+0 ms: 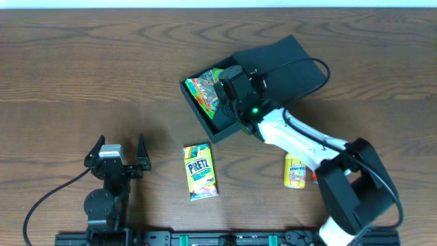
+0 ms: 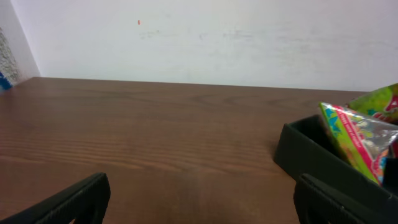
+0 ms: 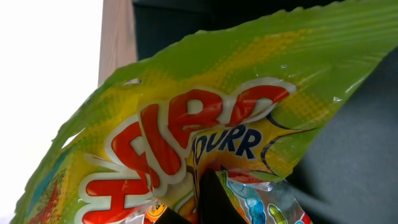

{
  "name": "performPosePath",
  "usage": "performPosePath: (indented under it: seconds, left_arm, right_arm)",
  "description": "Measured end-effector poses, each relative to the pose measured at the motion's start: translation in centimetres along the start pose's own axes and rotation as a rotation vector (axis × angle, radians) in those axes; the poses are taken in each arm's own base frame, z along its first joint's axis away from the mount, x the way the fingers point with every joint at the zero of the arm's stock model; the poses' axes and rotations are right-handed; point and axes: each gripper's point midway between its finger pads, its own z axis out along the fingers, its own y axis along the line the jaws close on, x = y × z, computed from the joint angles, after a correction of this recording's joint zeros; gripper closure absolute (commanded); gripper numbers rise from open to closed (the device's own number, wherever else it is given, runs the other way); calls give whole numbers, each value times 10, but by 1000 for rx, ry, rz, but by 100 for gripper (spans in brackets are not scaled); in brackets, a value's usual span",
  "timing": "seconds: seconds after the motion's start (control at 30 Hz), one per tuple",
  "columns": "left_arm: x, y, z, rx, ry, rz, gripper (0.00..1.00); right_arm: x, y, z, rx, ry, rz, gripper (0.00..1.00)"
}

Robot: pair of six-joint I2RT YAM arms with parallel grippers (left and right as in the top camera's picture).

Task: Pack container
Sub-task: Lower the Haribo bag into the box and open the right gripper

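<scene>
I can see the Haribo bag slanting up over the container's rim, so next my right gripper lets go of the bag's fold (image 1: 205, 94) and pushes the bag down inside the container.
The dark teal-grey container (image 1: 198, 113) stands open at the table's middle back, its flat lid (image 1: 287, 65) laid back to the right. A green and yellow Haribo bag (image 1: 203, 91) sits in the box. My right gripper (image 1: 229, 96) is just above the box, shut on a fold of this bag (image 3: 186, 124), with the dark box wall (image 3: 354, 162) behind it. My left gripper (image 1: 119, 145) is open and empty at the front left. Its wrist view shows the box corner (image 2: 305, 152) and the bag (image 2: 360, 137) to the right.
A yellow Pretz box (image 1: 199, 171) lies flat on the table in front of the container. A yellow Mentos packet (image 1: 295, 171) lies at the front right, beside my right arm. The table is dark brown wood.
</scene>
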Motion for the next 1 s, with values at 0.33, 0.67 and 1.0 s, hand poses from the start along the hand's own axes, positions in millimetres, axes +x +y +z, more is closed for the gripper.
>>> performPosePath:
  seconds: [0.33, 0.67, 1.0]
  left_arm:
    - [0, 0, 0, 0, 0, 0, 5]
    - [0, 0, 0, 0, 0, 0, 5]
    - [0, 0, 0, 0, 0, 0, 5]
  right_arm:
    - [-2, 8, 6, -22, -16, -2, 66]
    - [1, 18, 4, -54, -11, -58, 94]
    - [2, -36, -23, 203, 17, -159, 98]
